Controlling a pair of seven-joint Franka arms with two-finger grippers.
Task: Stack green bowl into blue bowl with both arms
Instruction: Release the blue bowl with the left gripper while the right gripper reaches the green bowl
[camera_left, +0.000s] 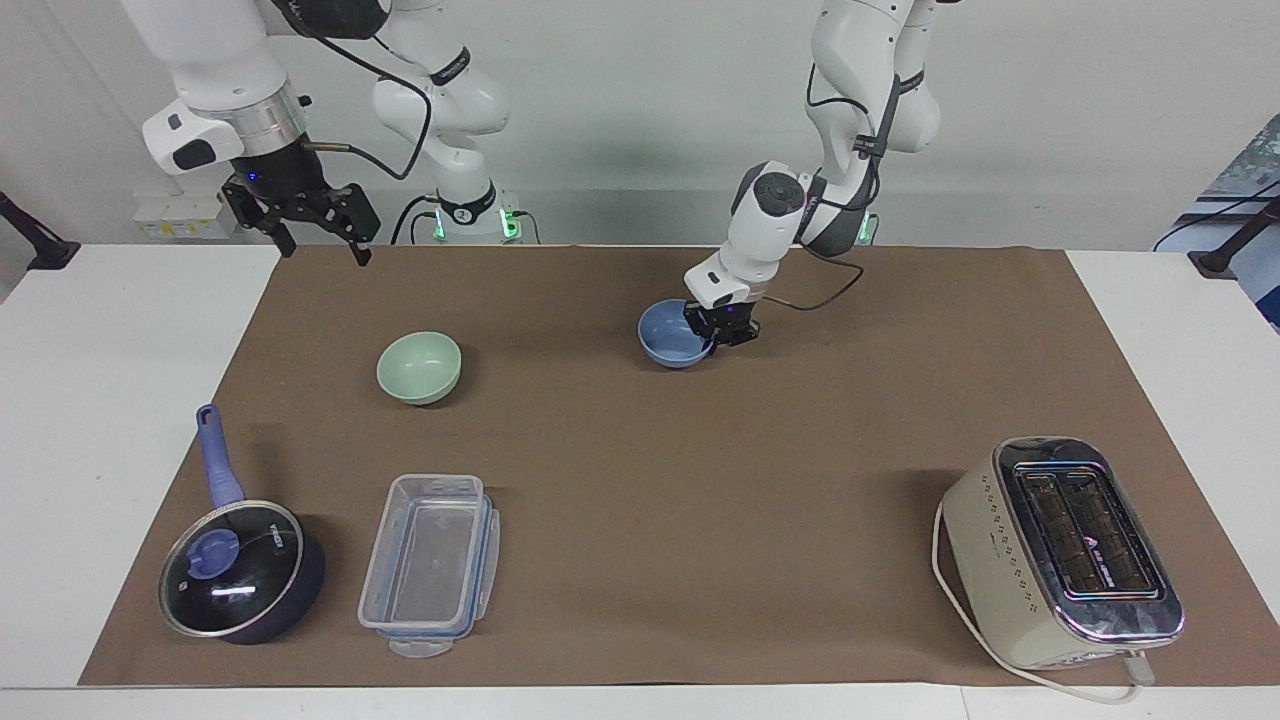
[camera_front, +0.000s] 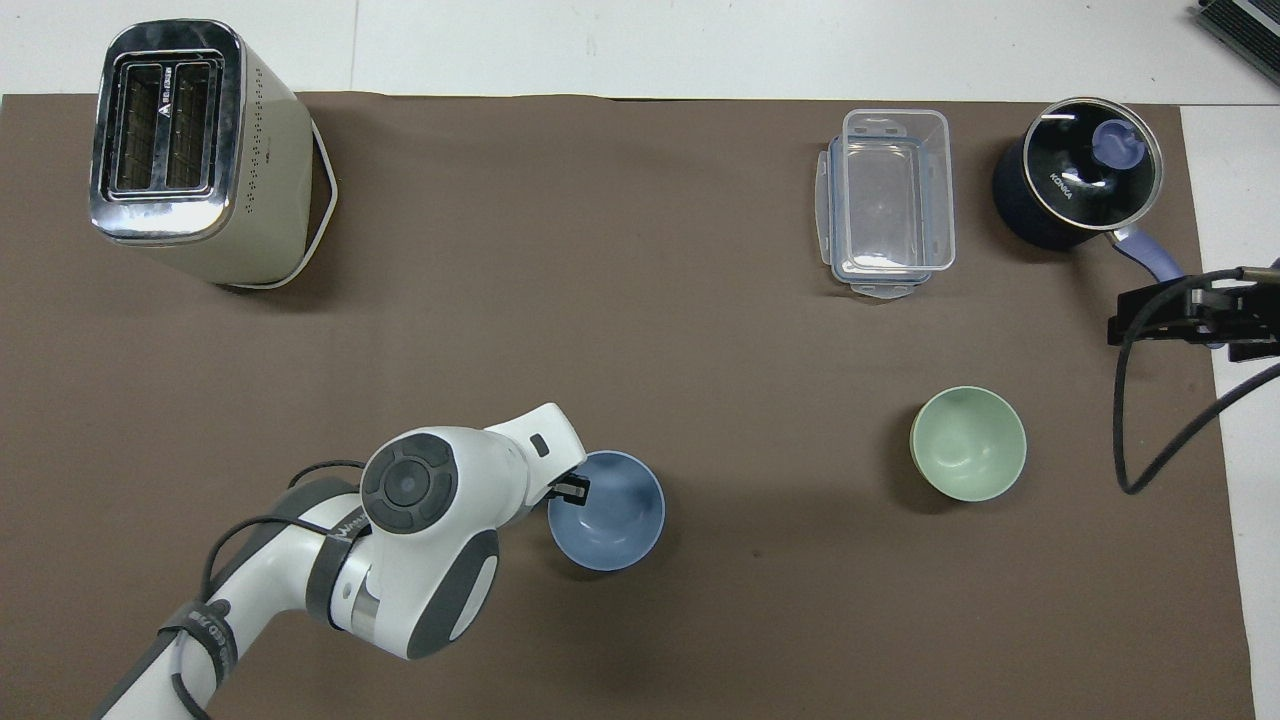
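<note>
The green bowl should cover the blue bowl from above when I lower it in, because their rims look equally wide.
The blue bowl is at the middle of the brown mat, nearer to the robots than the green bowl, and sits low at the mat; it also shows in the overhead view. My left gripper is opening to let go of its rim at the side toward the left arm's end, one finger inside the bowl. The green bowl stands upright and alone on the mat toward the right arm's end. My right gripper waits open and empty, raised over the mat's edge at the right arm's end.
A cream toaster stands farthest from the robots at the left arm's end. A clear plastic container and a dark saucepan with glass lid stand farther from the robots than the green bowl.
</note>
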